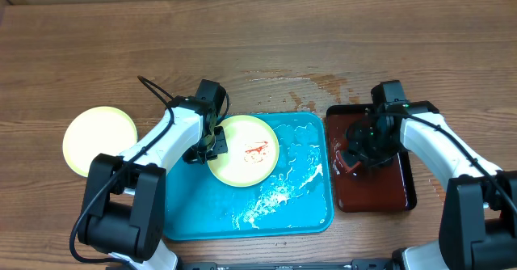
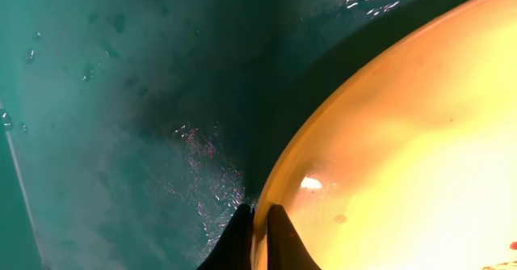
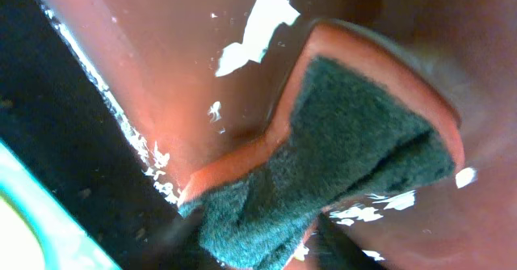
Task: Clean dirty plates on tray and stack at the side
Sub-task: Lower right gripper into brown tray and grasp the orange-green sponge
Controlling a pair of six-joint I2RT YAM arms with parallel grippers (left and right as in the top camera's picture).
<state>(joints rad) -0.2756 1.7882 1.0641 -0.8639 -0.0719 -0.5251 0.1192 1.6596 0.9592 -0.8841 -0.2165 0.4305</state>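
The sponge slants [image 3: 367,120] across the fingers of my right gripper, so next my right gripper opens and grips the sponge's middle [image 3: 305,171] squarely before it scrubs the red smear.
A pale yellow plate [image 1: 250,150] with a red smear lies at the upper left of the wet turquoise tray [image 1: 299,209]. My left gripper [image 1: 212,145] is shut on its left rim. In the left wrist view the black fingertips [image 2: 279,242] pinch the plate's edge [image 2: 404,157] above the tray floor [image 2: 97,100]. A second pale yellow plate [image 1: 100,141] rests on the table at the left. My right gripper [image 1: 354,155] hangs over the dark red tray [image 1: 396,193]. Its jaws [image 3: 258,242] stand part open around a creased green-and-orange sponge [image 3: 355,141].
The dark red tray with its black rim [image 3: 65,141] sits just right of the turquoise tray, and water films its floor [image 3: 161,76]. Water and foam streak the turquoise tray's middle [image 1: 279,193]. Wet patches mark the wooden table [image 1: 323,84] behind both trays.
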